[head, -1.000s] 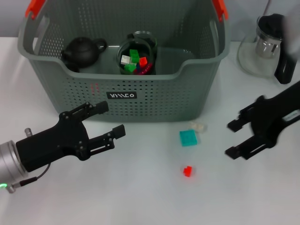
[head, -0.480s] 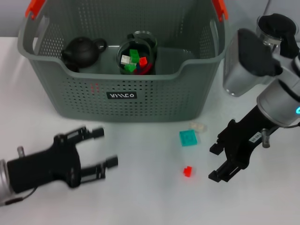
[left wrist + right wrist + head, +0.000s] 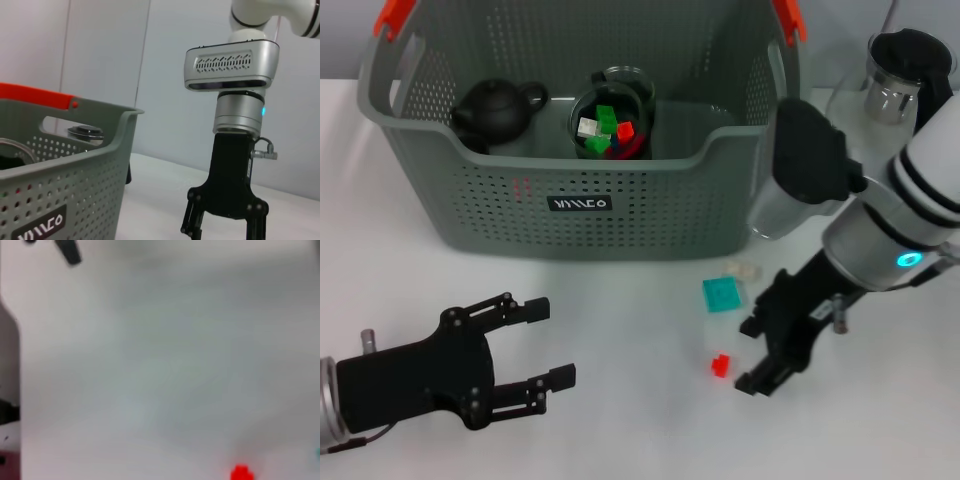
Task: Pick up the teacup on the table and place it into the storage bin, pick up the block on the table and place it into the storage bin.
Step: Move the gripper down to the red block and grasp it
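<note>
I keep moving my right gripper toward it until its open fingers can close around the red block [image 3: 720,366], which lies ahead of them, clear of the teal block.
The grey perforated storage bin [image 3: 620,215] with orange handle clips stands at the back of the white table; it also shows in the left wrist view [image 3: 60,170]. Inside it are a black teapot [image 3: 495,108] and a glass teacup [image 3: 612,122] holding coloured blocks. On the table lie a small red block [image 3: 721,365], a teal block [image 3: 723,294] and a pale clear block [image 3: 744,269]. My right gripper [image 3: 752,354] is open, just right of the red block, which also shows in the right wrist view [image 3: 241,473]. My left gripper [image 3: 542,342] is open and empty at the front left.
A glass kettle with a black lid [image 3: 898,80] stands at the back right, behind my right arm [image 3: 865,230]. The right arm's gripper shows in the left wrist view [image 3: 227,210].
My right arm has swung in from the right and down toward the red block. My left arm has drawn back toward the front left, away from the bin.
</note>
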